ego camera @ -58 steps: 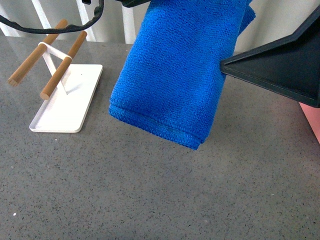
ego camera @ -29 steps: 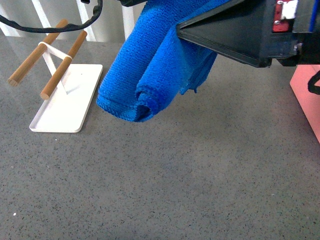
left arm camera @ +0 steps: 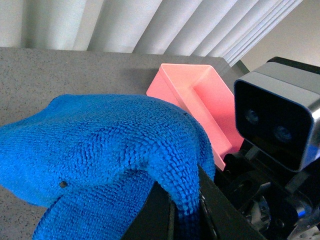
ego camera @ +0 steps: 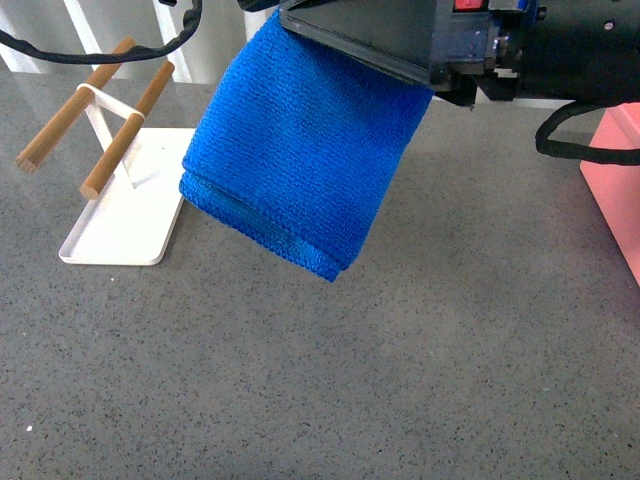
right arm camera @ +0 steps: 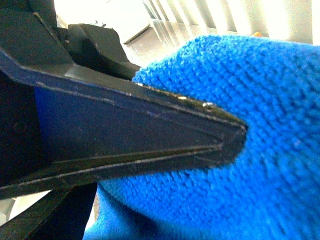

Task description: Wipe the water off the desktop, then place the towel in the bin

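Note:
The towel's loose folds (left arm camera: 131, 179) sag, so the blue towel (left arm camera: 95, 132) will hang bunched up with its ends dangling when the robot carries it to the bin.
The bright blue towel (ego camera: 295, 160) hangs folded above the speckled grey desktop (ego camera: 420, 380), its lower hem clear of the surface. My left gripper (left arm camera: 181, 212) is shut on the towel's top fold (left arm camera: 100, 145); in the front view it is almost wholly above the frame. My right gripper (ego camera: 360, 40) is open, reaching in from the right against the towel's upper part. One of its black fingers (right arm camera: 150, 130) lies flat on the towel (right arm camera: 265, 165). The salmon-pink bin (ego camera: 618, 170) stands at the right edge and shows empty in the left wrist view (left arm camera: 200, 100).
A white tray (ego camera: 135, 215) with a stand of wooden rods (ego camera: 125, 130) sits at the back left, beside the towel. A black cable (ego camera: 100, 55) loops above it. The right arm's camera housing (left arm camera: 277, 122) is close to the left gripper.
My right gripper has moved left and up, from beside the towel to across its top. The towel swung and bunched, and now hangs flat and folded again, a little further left.

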